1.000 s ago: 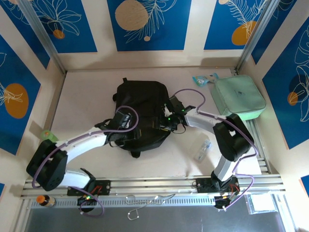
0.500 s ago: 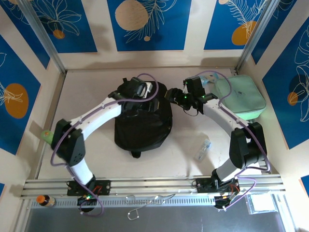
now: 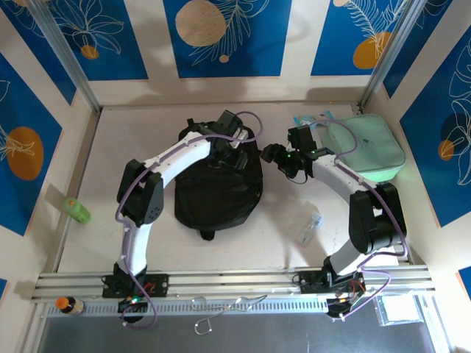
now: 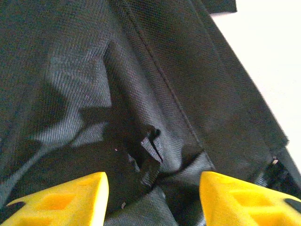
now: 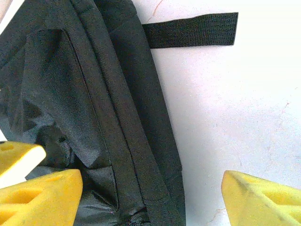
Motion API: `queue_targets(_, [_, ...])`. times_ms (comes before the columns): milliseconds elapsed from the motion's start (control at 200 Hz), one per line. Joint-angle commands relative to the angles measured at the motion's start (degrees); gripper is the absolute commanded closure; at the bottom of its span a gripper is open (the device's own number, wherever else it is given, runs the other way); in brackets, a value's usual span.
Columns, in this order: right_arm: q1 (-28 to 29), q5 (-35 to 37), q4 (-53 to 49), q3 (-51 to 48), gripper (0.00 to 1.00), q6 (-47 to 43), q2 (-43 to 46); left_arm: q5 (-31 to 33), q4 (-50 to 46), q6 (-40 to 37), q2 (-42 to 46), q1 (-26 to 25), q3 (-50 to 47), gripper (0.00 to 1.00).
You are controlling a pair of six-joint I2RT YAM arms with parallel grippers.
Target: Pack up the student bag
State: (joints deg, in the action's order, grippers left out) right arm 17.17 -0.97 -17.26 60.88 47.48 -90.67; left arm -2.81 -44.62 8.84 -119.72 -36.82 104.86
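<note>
My left gripper's open fingers are short of the small fabric tab [image 4: 151, 148], so next my left gripper goes down and pinches it while my right gripper stays open by the bag's edge [image 3: 261, 170].
The student bag [image 3: 217, 187], a black fabric backpack, lies flat in the middle of the table. My left gripper [image 3: 237, 151] hovers over its far right part. In the left wrist view its yellow fingers [image 4: 61, 200] stand apart above creased black fabric [image 4: 94, 70] and a small fabric tab [image 4: 153, 146], gripping nothing. My right gripper [image 3: 266, 154] is at the bag's far right edge. Its open fingers [image 5: 263, 200] straddle the bag's seam [image 5: 127, 132] and bare table. A loose black strap [image 5: 190, 30] lies on the table.
A mint-green zip case [image 3: 366, 147] lies at the far right, with a blue packet [image 3: 309, 121] beside it. A clear bottle [image 3: 309, 228] lies right of the bag, a green bottle [image 3: 76, 210] at the left. An orange-capped bottle [image 3: 68, 304] sits by the rail.
The left arm swung from the bag's near left side up and across to its far right part. The right gripper pulled back from the bag's middle to its right edge and opened wider.
</note>
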Motion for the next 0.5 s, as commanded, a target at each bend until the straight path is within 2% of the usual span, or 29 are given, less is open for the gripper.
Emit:
queue_targets(0, [-0.1,-1.4,0.4,-0.9,0.23,1.2,-0.8,2.1,-5.3,-1.8,-2.3,-0.5,3.2,0.5])
queue_targets(310, [0.2,-2.4,-0.2,-0.6,0.24,1.7,-0.7,4.1,-7.8,-2.7,-6.6,-0.5,9.1,0.57])
queue_targets(495, [0.9,-2.3,-0.5,-0.2,0.25,1.9,-0.4,5.4,-9.2,-0.5,-9.3,-0.4,12.9,0.7])
